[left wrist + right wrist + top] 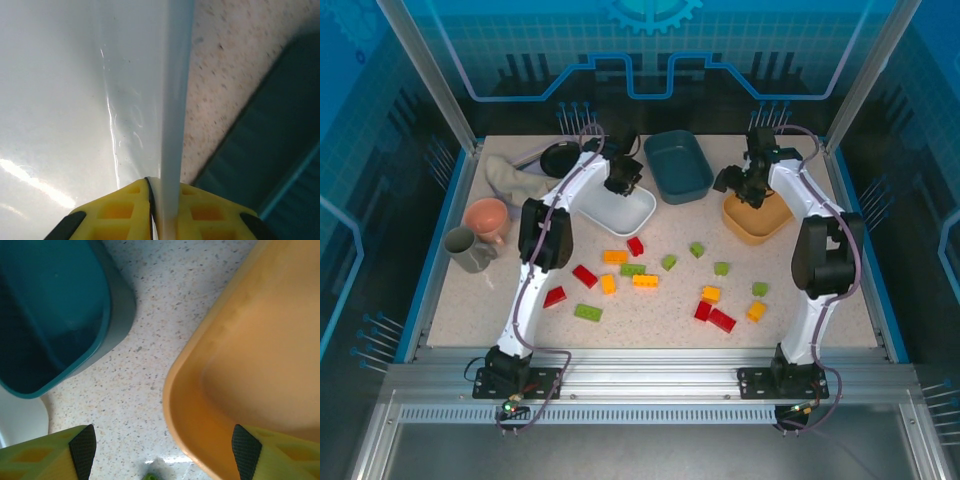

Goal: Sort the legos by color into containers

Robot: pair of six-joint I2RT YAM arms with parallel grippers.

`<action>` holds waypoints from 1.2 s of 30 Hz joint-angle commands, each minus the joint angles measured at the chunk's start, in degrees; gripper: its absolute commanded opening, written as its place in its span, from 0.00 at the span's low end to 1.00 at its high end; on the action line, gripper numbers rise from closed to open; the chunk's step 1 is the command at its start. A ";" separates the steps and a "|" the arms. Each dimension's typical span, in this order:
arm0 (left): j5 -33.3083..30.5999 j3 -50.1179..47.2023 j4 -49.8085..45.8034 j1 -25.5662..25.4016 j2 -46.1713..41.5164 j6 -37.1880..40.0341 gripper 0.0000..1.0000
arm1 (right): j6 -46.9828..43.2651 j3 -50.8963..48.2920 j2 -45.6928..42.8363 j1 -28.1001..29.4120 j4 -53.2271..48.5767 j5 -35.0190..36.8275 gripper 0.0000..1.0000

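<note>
The white tray [624,213] sits at a slant and apart from the teal tray. My left gripper should pull the white tray straight beside the teal one [653,184] before sorting.
Red, yellow-orange and green legos lie scattered on the table, among them a red one [585,276], a yellow-orange one [645,281] and a green one [588,313]. My left gripper [623,180] is shut on the far rim of the white tray [620,212]; the rim [172,100] runs between the yellow fingers of the gripper [165,210]. My right gripper [745,188] stands open astride the left rim of the orange tray [758,225]. In the right wrist view one finger is over the table and the other inside the tray [250,340]. The dark teal tray [678,165] sits between them.
A pink bowl [486,220], a grey mug [468,250], a crumpled cloth [515,178] and a black round object [560,158] occupy the left and back left. A green lego [155,476] lies just below the right gripper. The teal tray [270,150] is close to the white one.
</note>
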 commanded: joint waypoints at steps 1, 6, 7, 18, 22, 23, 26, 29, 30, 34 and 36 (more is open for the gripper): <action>1.54 2.39 2.99 -1.31 1.50 5.48 0.16 | -1.27 1.32 0.90 -1.85 -1.87 1.00 0.75; 2.40 3.40 4.62 -3.13 1.65 8.71 0.16 | -3.42 3.93 4.12 -3.40 -4.24 -1.18 0.79; 2.62 3.73 5.19 -3.42 1.80 9.67 0.16 | -3.86 4.67 4.90 -3.48 -4.50 -1.93 0.81; 2.63 9.39 3.19 -4.23 4.58 16.86 0.54 | -2.63 11.15 11.71 -3.88 -3.19 -9.40 0.95; 1.61 9.41 1.45 -4.24 4.04 17.43 0.61 | -2.12 15.56 15.59 -3.84 -4.39 -9.61 0.95; 1.58 9.30 1.17 -4.20 3.89 17.65 0.62 | -2.25 16.79 16.49 -3.77 -4.67 -9.64 0.96; 1.58 8.89 1.15 -4.20 3.02 18.26 0.64 | -3.29 20.88 19.65 -3.27 -5.77 -8.70 0.96; 1.94 9.00 1.75 -4.15 2.89 18.90 0.65 | -3.31 25.22 23.41 -3.29 -7.38 -8.27 0.94; 2.02 9.19 1.81 -4.12 2.99 18.89 0.65 | -3.18 26.37 24.55 -3.23 -7.47 -8.31 0.93; 2.27 9.28 1.09 -4.03 2.99 19.45 0.65 | -3.59 31.02 27.87 -2.60 -8.22 -7.73 0.87; 2.50 9.21 0.76 -4.07 3.08 20.10 0.64 | -4.34 33.89 29.56 -2.06 -9.44 -6.68 0.86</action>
